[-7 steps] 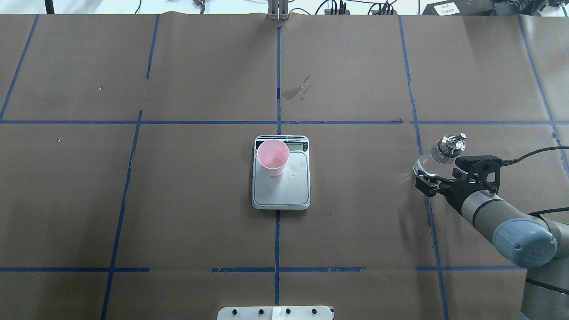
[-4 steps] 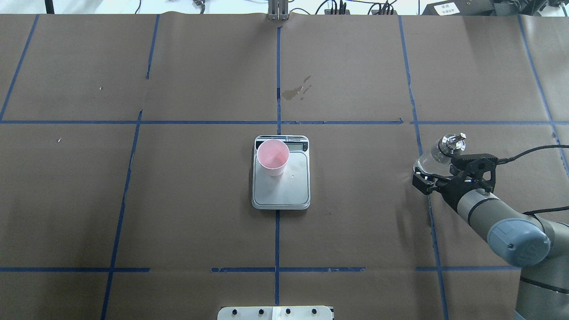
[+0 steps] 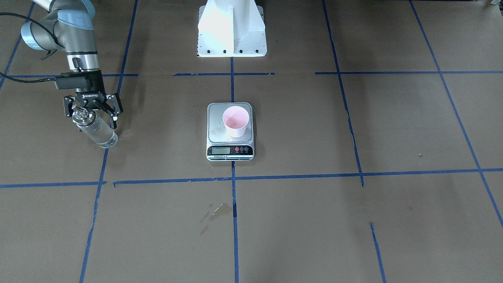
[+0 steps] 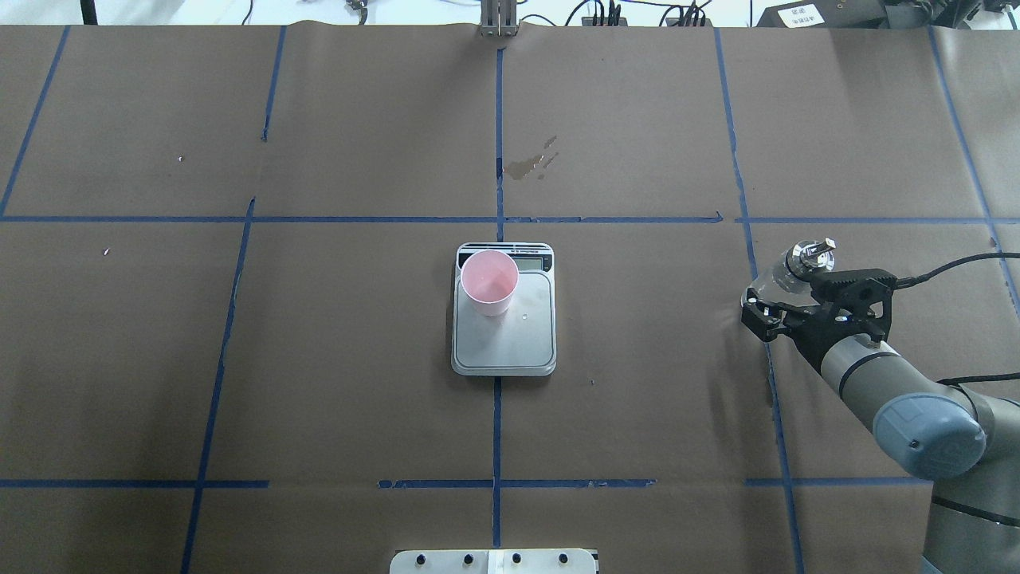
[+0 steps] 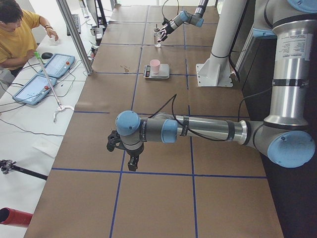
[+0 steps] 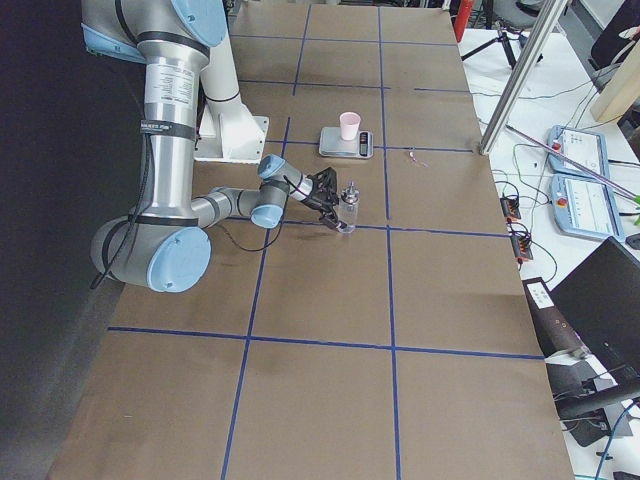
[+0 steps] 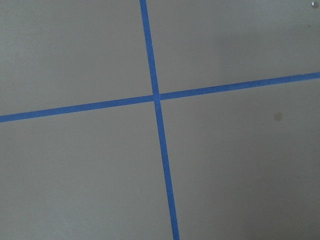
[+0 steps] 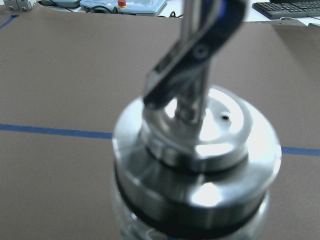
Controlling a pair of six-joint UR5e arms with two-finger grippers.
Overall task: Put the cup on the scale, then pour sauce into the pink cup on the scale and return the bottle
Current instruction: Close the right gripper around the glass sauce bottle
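Observation:
I can see a slanted spout point(image 8: 187, 72) rising from the metal cap point(image 3: 83, 117), so the cap should stay on and let sauce out through the spout when I pour.
The pink cup point(image 4: 489, 281) stands upright on the far left part of the scale point(image 4: 510, 344); both also show in the front view, the cup point(image 3: 235, 120) and the scale point(image 3: 230, 150). The clear bottle point(image 4: 766, 287) with its metal cap stands upright on the table at the right. My right gripper point(image 4: 785, 303) is open, with a finger on each side of the bottle's upper part point(image 3: 98, 133). The cap point(image 8: 200, 150) fills the right wrist view. My left gripper point(image 5: 121, 153) hangs over bare table far to the left; I cannot tell if it is open.
A wet stain point(image 4: 534, 163) marks the brown paper beyond the scale. A small drop point(image 4: 524, 316) lies on the scale platform. The white robot base point(image 3: 231, 29) stands at the near table edge. An operator point(image 5: 15, 34) sits by tablets beyond the far edge.
My right gripper has moved forward toward the bottle, so its open fingers now reach further around it. The cup, scale and bottle have not moved.

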